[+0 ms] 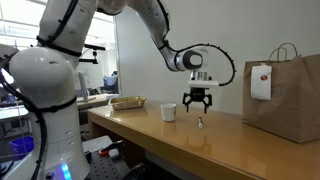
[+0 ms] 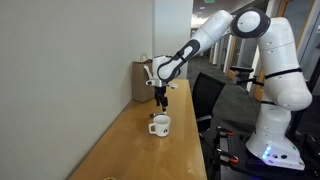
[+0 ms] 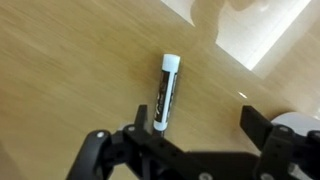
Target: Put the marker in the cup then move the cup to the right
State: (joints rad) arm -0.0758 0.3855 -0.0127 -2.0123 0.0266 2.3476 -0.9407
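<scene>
My gripper goes on going down until my open fingers, which stand across the marker's narrow width (image 3: 167,88), are on either side of the marker's dark body (image 3: 163,108), and then close.
The marker (image 3: 166,90) lies flat on the wooden table (image 1: 150,135). It is a short stick with a white cap and a dark barrel. In an exterior view it shows as a tiny stub (image 1: 201,122). My gripper (image 3: 197,122) is open and empty, just above the marker, which lies close to one finger. The gripper also shows in both exterior views (image 1: 197,103) (image 2: 160,98). The small white cup (image 1: 168,112) (image 2: 160,125) stands upright on the table a short way from the marker. Its rim shows at the wrist view's edge (image 3: 300,125).
A brown paper bag (image 1: 285,95) (image 2: 140,80) stands at one end of the table. A shallow tan tray (image 1: 128,102) sits at the other end, beyond the cup. A black chair (image 2: 215,100) stands beside the table.
</scene>
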